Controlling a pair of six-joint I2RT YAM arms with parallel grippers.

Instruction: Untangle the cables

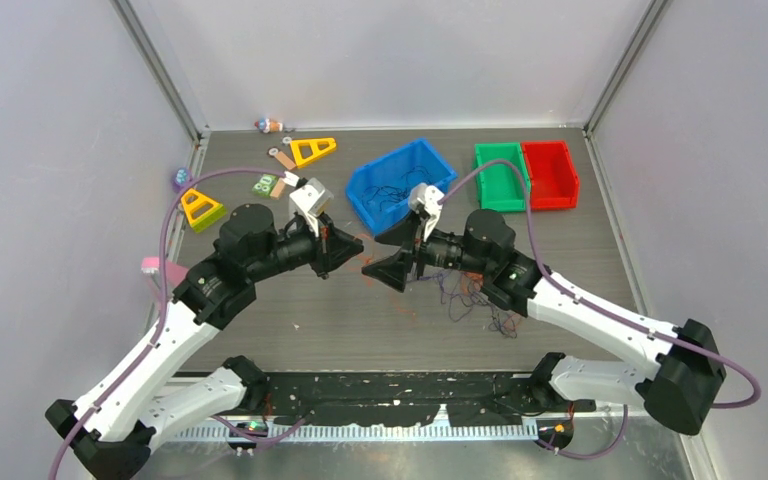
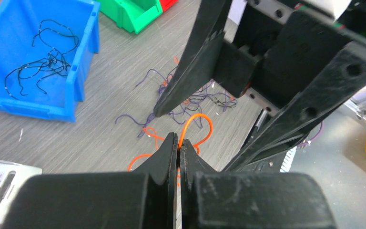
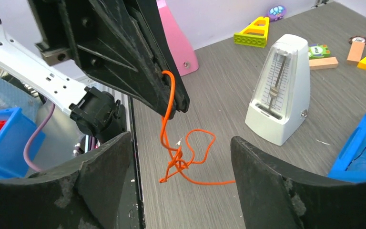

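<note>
Next, my right gripper takes the orange-red wire (image 3: 164,136) and carries it into the green bin (image 1: 501,180), because the wire hangs from my left gripper, far from that bin.
My left gripper (image 2: 178,142) is shut on an orange-red wire (image 2: 199,125) and holds it up off the table. In the right wrist view the wire hangs from those shut fingers (image 3: 174,93) and ends in a small knotted clump (image 3: 183,162) just above the table. My right gripper (image 3: 180,139) is open and empty, its jaws wide on either side of the clump without touching it. Loose purple wires (image 1: 475,300) lie on the table by the right arm, also in the left wrist view (image 2: 190,100). Black wires (image 2: 43,62) lie in the blue bin (image 2: 38,110).
The blue bin (image 1: 390,160) stands behind the grippers, with a green bin (image 1: 500,152) and a red bin (image 1: 550,148) to its right. A white metronome (image 3: 279,95) stands near the left gripper. Yellow triangles (image 1: 312,150) and small toys lie at the back left; a pink metronome (image 1: 160,268) stands at the left.
</note>
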